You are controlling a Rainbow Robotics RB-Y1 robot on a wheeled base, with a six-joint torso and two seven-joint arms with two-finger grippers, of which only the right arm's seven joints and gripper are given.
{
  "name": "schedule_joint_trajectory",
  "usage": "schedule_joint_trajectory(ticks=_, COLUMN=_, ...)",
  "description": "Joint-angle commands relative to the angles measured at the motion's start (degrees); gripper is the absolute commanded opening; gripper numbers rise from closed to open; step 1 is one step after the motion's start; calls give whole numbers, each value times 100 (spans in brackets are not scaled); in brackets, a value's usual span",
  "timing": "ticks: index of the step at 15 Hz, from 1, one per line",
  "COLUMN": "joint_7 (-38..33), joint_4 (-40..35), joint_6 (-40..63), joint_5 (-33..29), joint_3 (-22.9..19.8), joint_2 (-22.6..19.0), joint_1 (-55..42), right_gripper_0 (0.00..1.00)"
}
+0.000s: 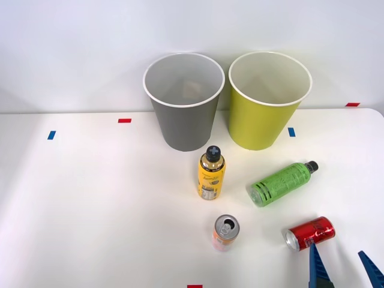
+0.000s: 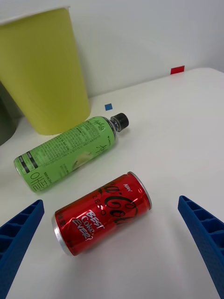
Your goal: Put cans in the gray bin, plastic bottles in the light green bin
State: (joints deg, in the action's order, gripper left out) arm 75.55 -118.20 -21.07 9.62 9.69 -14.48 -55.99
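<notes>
I should expect to see the red can's hidden opened lid point(image 1: 331, 225) when I lift the can, because the NEW lettering point(image 2: 127, 187) is by the red can's far rim.
The red can point(image 1: 310, 233) lies on its side at the front right of the table, also in the wrist view as the red can point(image 2: 101, 212). My right gripper point(image 1: 344, 268) hovers open just in front of it, with the can ahead of the spread blue fingers point(image 2: 21, 236). The pale orange can point(image 1: 225, 231) stands upright near the front centre. A green plastic bottle point(image 1: 281, 183) lies on its side behind the red can; it shows as the green bottle point(image 2: 67, 152). The yellow-labelled bottle point(image 1: 211, 173) stands upright mid-table. The gray bin point(image 1: 183, 102) and the light green bin point(image 1: 267, 101) stand side by side at the back.
Small red and blue tape marks dot the white table, such as the blue mark point(image 1: 291, 132) beside the light green bin and the red mark point(image 1: 124, 120) at the left. A white wall rises right behind the bins.
</notes>
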Motion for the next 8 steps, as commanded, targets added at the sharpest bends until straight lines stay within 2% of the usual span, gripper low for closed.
schedule_joint_trajectory(ticks=1, joint_7=-49, joint_4=-1232, joint_6=1896, joint_5=840, joint_3=-433, joint_2=-116, joint_1=-149, right_gripper_0=100)
schedule_joint_trajectory(ticks=4, joint_7=-278, joint_4=-2058, joint_6=3653, joint_5=1411, joint_3=-987, joint_2=-98, joint_1=-87, right_gripper_0=100)
schedule_joint_trajectory(ticks=8, joint_7=-1728, joint_4=-2673, joint_6=5543, joint_5=1499, joint_3=-1461, joint_2=-81, joint_1=282, right_gripper_0=100)
